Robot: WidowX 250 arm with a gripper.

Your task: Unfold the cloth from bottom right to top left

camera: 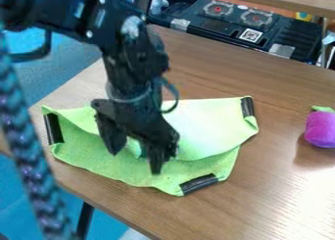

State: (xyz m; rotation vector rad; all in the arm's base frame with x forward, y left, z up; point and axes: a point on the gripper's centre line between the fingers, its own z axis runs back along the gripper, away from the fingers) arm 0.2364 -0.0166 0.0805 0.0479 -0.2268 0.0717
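Observation:
The paler layer bends along its curved lower edge, so the robot should expect a small thing hidden beneath that layer when it unfolds the green cloth.
The black gripper (135, 159) hangs over the middle of the green cloth (118, 171), its two fingers spread apart with green cloth visible between them. Black strips mark the cloth's left, right and bottom corners. A paler layer (206, 129) lies folded over the upper right part, its curved lower edge running from near the fingers to the right side. The arm and gripper hide part of the cloth's upper left and centre. I cannot tell whether the fingertips touch the cloth.
A purple toy (321, 129) with a green top sits on the wooden table (275, 185) at the right edge. A black toy stove (235, 23) stands behind the table. A braided cable (26, 151) runs down the left foreground.

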